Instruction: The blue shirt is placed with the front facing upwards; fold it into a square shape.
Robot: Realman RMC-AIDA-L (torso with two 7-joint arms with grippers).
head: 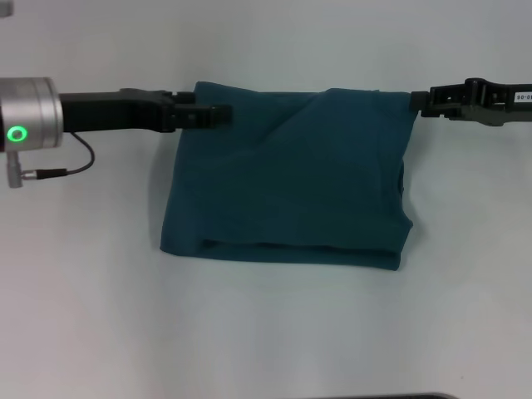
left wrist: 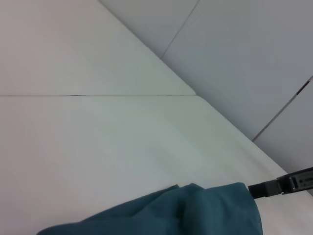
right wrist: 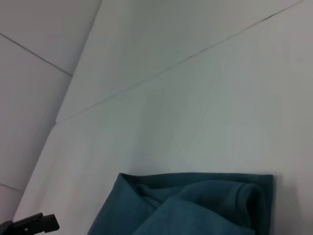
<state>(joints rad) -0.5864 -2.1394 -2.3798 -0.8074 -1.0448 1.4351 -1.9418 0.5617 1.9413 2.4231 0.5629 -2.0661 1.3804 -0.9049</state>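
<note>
The shirt's top layer sags in a slanting crease (head: pixel 301 116) near the shirt's far edge. My right gripper should pull the shirt's corner (head: pixel 405 100) away from my left gripper to straighten it.
The blue shirt (head: pixel 291 183) lies on the white table as a rough square with its plain teal side up; no print shows. My left gripper (head: pixel 214 115) comes in from the left and is open at the shirt's far left corner. At the far right corner my right gripper (head: pixel 415 102) is shut on the cloth. The far edge between them looks slightly raised and creased. The left wrist view shows the shirt (left wrist: pixel 186 210) and, beyond it, the right gripper (left wrist: pixel 266 188). The right wrist view shows the shirt (right wrist: pixel 195 205) and the left gripper (right wrist: pixel 36 223) far off.
The white table (head: pixel 266 332) spreads on all sides of the shirt. A seam line (left wrist: pixel 98 95) crosses the table top behind the shirt. A black cable (head: pixel 79 162) hangs from the left arm's wrist.
</note>
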